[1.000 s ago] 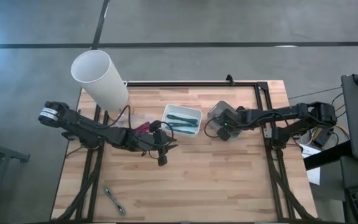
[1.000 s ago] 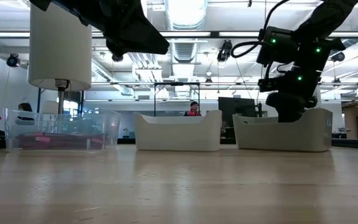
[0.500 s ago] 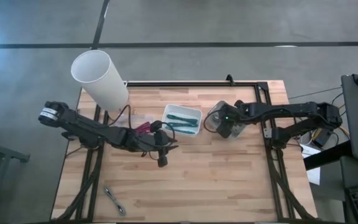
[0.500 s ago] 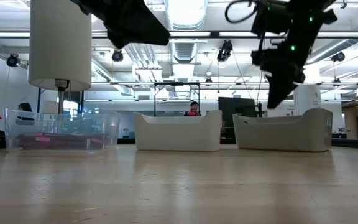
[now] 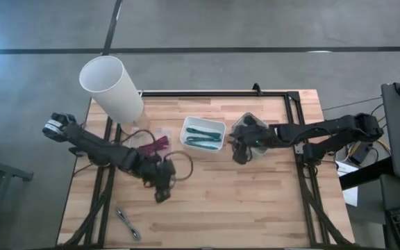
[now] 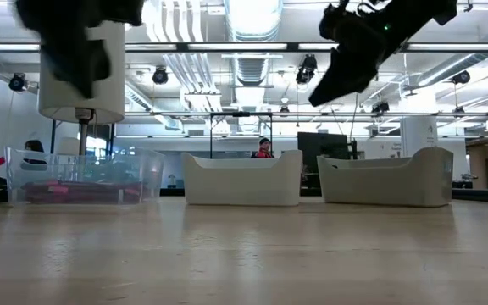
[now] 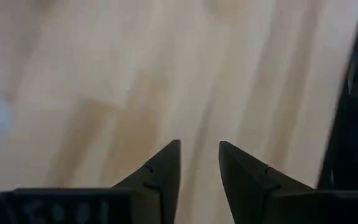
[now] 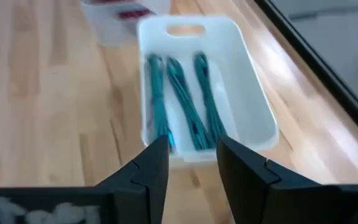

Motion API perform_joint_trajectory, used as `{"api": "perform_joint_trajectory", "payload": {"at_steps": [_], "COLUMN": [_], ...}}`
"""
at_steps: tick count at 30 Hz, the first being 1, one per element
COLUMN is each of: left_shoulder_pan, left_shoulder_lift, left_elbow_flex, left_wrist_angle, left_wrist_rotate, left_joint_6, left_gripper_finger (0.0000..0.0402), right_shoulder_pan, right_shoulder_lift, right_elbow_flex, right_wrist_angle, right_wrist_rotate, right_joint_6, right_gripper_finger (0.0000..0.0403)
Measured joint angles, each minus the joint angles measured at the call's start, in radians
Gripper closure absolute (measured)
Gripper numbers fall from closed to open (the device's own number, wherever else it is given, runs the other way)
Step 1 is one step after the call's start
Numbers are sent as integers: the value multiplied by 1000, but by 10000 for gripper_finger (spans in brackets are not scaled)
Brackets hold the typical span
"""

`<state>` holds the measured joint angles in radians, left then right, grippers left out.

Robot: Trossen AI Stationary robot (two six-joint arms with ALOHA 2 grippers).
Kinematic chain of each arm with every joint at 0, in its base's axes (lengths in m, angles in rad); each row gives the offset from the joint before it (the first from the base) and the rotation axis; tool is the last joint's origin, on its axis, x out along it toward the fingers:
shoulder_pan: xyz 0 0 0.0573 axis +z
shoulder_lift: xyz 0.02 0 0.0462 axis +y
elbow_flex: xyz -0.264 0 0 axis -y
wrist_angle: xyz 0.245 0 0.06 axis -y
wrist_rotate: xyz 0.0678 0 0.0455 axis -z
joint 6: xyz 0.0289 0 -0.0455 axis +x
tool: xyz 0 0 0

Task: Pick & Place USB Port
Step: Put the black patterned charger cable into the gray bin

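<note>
My left gripper should go on moving toward the grey cable bundle [image 5: 126, 223] at its middle until the open fingers are on both sides of it before it closes, because the bundle lies alone on clear wood.
The white tray [image 5: 203, 134] stands mid-table with three teal cable bundles [image 8: 185, 102] lying in it. A clear bin [image 5: 155, 142] of red cables sits to its left, a grey bin [image 5: 250, 127] to its right. My left gripper [image 5: 161, 197] hovers open over bare wood [image 7: 199, 146], nearer the table's near edge than the clear bin. My right gripper [image 5: 237, 157] is open and empty [image 8: 192, 143], raised above the table [image 6: 322, 91] between the grey bin and the white tray, facing the tray. No separate USB part can be made out.
A tall white cylinder [image 5: 113, 87] on a stand rises at the far left corner. A bundled black patterned cable [image 5: 127, 223] lies near the near left corner. Bare wood [image 5: 255, 201] spreads across the near half of the table. A black frame [image 5: 214, 92] lines the far edge.
My right gripper has risen out of the grey bin and swung toward the table's left, toward the white tray. My left gripper has moved from beside the clear bin toward the near edge and slightly left.
</note>
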<state>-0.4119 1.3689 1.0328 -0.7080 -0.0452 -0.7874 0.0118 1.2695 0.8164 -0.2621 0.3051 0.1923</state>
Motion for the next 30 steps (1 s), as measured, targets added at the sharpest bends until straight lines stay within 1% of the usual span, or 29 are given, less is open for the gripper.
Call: {"api": "perform_joint_trajectory", "payload": {"at_steps": [5,8,13,18,21,24,26,30], "left_shoulder_pan": [-122,-199,-295,-346,-376,-418,-447,-494], "left_shoulder_lift": [0,0,3,3,3,3,12,61], "left_elbow_flex": [-63,-89,-96,-97,-97,-99,-105,-105], "left_wrist_angle": [-11,-9,-7,-3,19,24,27,37], "left_wrist_rotate": [115,169,183,188,222,231,231,232], "left_joint_6": [-6,-56,-109,-202,-267,-306,-298,-210], "left_gripper_finger": [282,282,282,282,282,282,282,282], "right_shoulder_pan": [17,17,17,17,17,18,19,21], "right_shoulder_lift": [39,68,126,177,193,200,201,194], "right_elbow_flex": [-3,-3,-3,-3,-3,-3,-3,-3], "right_wrist_angle": [40,40,40,41,42,45,44,42], "right_wrist_rotate": [0,0,0,-1,-22,-29,-30,-54], "right_joint_6": [-59,-62,-65,-61,-32,-15,-12,-11], "right_gripper_finger": [275,275,275,275,275,275,275,275]}}
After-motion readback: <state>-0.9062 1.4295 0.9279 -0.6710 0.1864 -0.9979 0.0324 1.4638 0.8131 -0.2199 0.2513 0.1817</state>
